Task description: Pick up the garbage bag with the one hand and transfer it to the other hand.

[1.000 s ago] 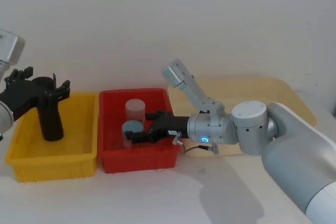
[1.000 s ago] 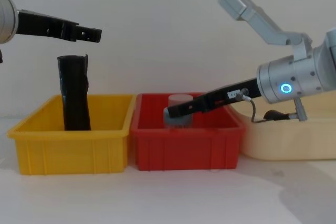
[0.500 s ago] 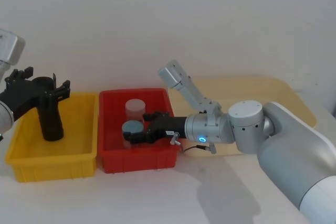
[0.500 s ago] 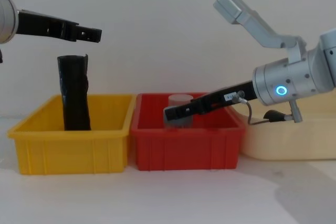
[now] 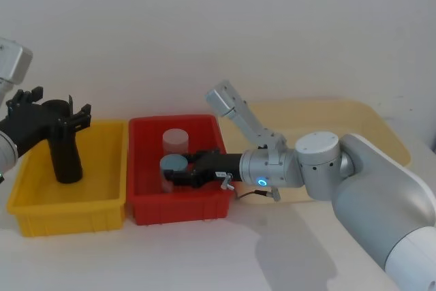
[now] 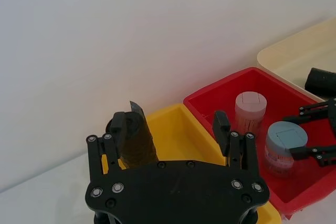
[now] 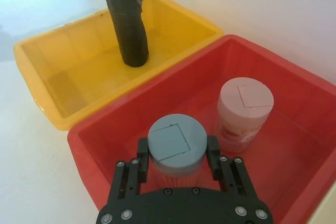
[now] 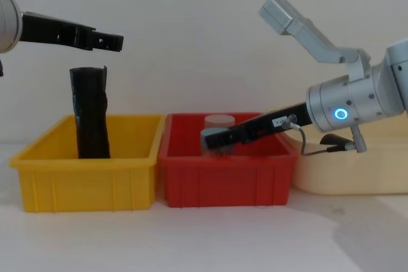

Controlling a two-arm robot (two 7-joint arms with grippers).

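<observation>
The blue lid (image 7: 177, 143) is level and all the way on between my fingers, so the jar's body (image 7: 177, 179) will come up with it in one piece when I lift.
The garbage bag (image 5: 67, 155) is a black creased roll standing upright in the yellow bin (image 5: 68, 219), seen too in the chest view (image 8: 91, 116) and the right wrist view (image 7: 128, 19). My left gripper (image 5: 58, 105) is open just above its top, fingers spread to either side; in the left wrist view (image 6: 169, 124) the roll (image 6: 139, 142) sits close to one finger. My right gripper (image 5: 178, 175), on the blue-ringed arm, reaches into the red bin (image 5: 177, 209). It is closed on a blue-lidded jar (image 7: 176, 140), with its fingers tight on either side.
A pink-lidded jar (image 5: 175, 140) stands behind the blue one in the red bin. A beige tray (image 5: 368, 117) lies to the right, under the right arm. Both bins stand side by side against a white wall.
The right arm has pushed a little further left into the red bin, bringing its fingers closer around the blue-lidded jar. The left gripper and the roll have not moved.
</observation>
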